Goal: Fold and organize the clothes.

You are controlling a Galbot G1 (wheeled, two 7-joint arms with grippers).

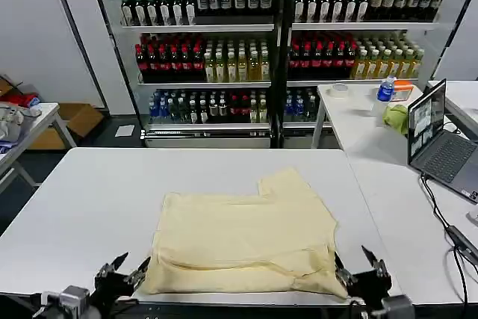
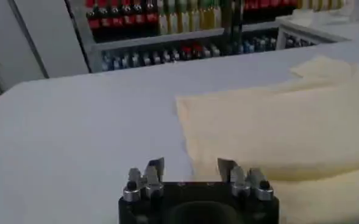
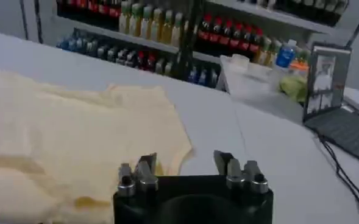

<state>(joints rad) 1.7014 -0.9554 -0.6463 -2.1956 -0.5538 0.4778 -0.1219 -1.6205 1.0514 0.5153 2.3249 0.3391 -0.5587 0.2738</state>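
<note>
I expect the fold of shirt [image 1: 170,277] to bunch up and flop into rumpled layers when I carry it over, because the shirt's doubled near hem lies in loose ripples [image 1: 231,265].
The clothes, a pale cream-yellow T-shirt [image 1: 243,237], lie partly folded on the white table [image 1: 97,199], with the near hem doubled over and one sleeve sticking out toward the far right. My left gripper [image 1: 123,270] hangs open just off the shirt's near left corner; in the left wrist view it [image 2: 190,165] sits above the shirt's edge [image 2: 277,128]. Open as well, my right gripper [image 1: 358,267] hovers at the near right corner, and the right wrist view has it [image 3: 185,159] over the cloth's border [image 3: 63,134]. Nothing is held by either.
A second white table [image 1: 396,177] to the right carries an open laptop [image 1: 437,140], a cable, a blue-capped bottle and a yellow-green cloth lump [image 1: 396,117]. Shelves of drink bottles [image 1: 276,35] stand behind. A side table with clutter [image 1: 15,125] is at the far left.
</note>
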